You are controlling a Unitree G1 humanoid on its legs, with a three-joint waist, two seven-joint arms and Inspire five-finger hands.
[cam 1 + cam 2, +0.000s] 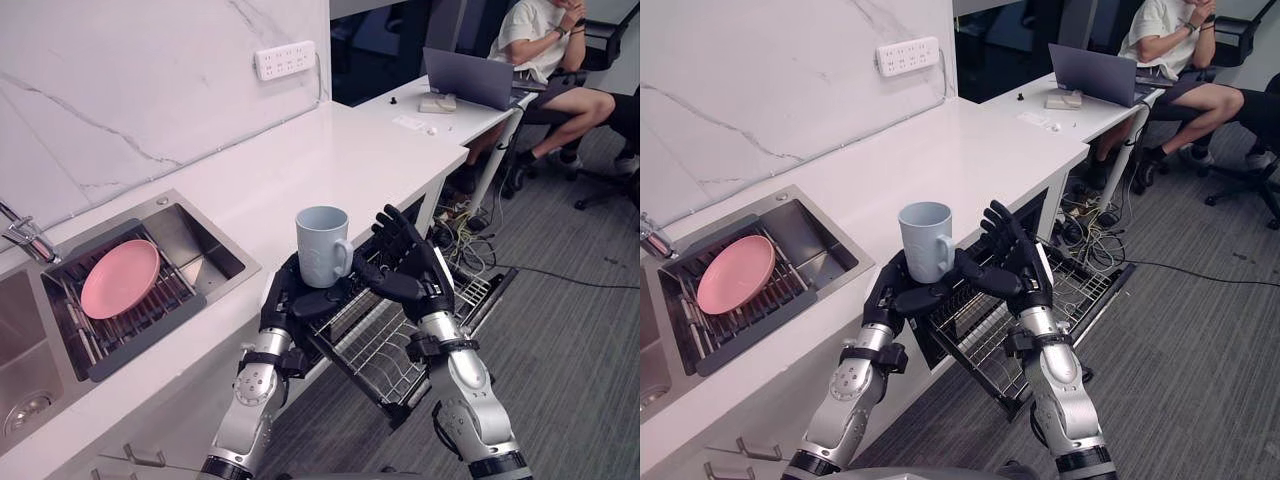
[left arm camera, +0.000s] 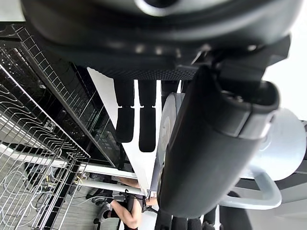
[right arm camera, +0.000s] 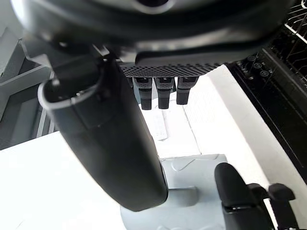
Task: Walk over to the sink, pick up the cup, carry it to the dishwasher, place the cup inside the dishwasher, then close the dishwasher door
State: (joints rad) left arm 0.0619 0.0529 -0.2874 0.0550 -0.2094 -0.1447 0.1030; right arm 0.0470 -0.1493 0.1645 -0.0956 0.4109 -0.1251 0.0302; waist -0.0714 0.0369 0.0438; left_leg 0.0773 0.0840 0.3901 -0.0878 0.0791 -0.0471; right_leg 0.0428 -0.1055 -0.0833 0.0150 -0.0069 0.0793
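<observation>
My gripper will lower the pale blue cup into the rack, where thin curved wires with wide gaps will leave it lying tipped on its side.
A pale blue cup with a handle stands upright in my left hand, whose thumb and fingers clamp its lower part. The cup hangs above the pulled-out wire rack of the open dishwasher, just off the counter's front edge. My right hand is right beside the cup on the handle side. Its fingers are spread and straight, and its thumb reaches toward the cup's base.
A sink at the left holds a pink plate on a drain rack, with a tap behind it. The white counter runs back to a desk with a laptop and a seated person. Cables lie on the floor.
</observation>
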